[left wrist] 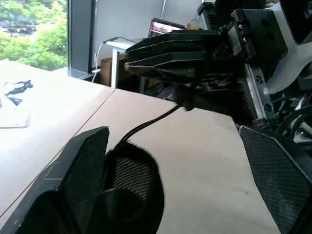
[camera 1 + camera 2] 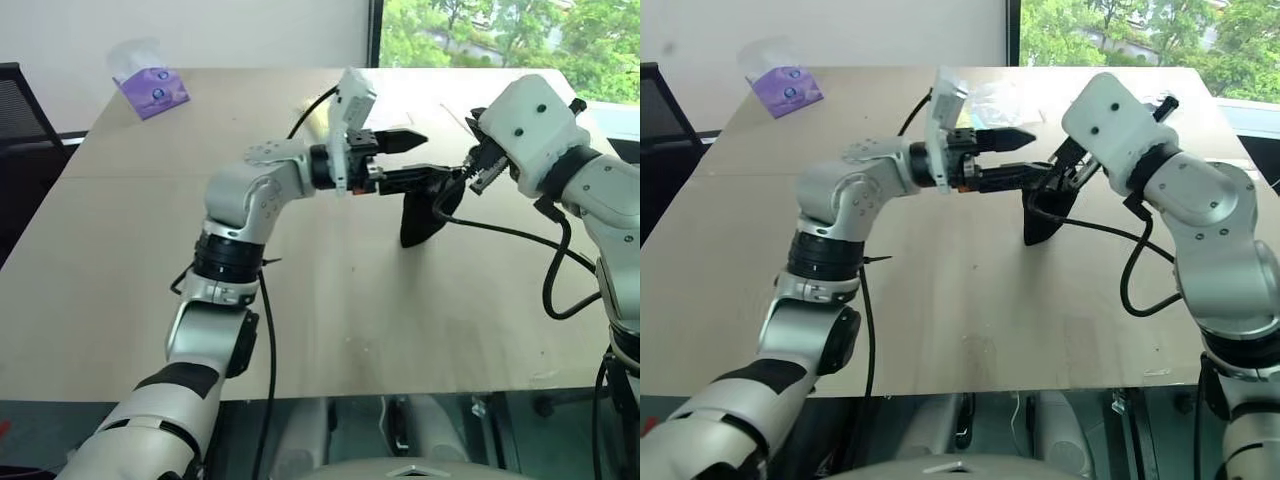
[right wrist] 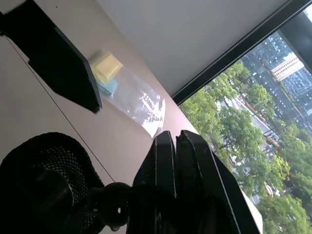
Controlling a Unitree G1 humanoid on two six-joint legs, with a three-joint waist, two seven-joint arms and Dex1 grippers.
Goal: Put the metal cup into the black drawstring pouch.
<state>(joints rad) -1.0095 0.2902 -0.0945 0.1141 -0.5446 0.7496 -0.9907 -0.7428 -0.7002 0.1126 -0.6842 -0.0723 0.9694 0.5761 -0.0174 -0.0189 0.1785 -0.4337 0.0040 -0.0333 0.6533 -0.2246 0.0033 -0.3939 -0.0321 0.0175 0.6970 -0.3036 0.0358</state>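
The round black toggle has the doubled cord running through it, so the toggle will slide down against the pouch's opening when I pull the cord.
The black drawstring pouch hangs over the middle of the table from its cord, with its mouth turned towards my left gripper. My right gripper is shut on that cord from the right, and the toggle sits just below its closed fingers. My left gripper points right, level, and stands open beside the pouch's mouth, one finger on the far side and one on the near side. Nothing is between them. The metal cup is hidden from view.
A purple tissue pack lies at the table's far left corner. A clear plastic bag with yellow and blue pads lies at the far side behind the grippers. A black chair stands off the left edge.
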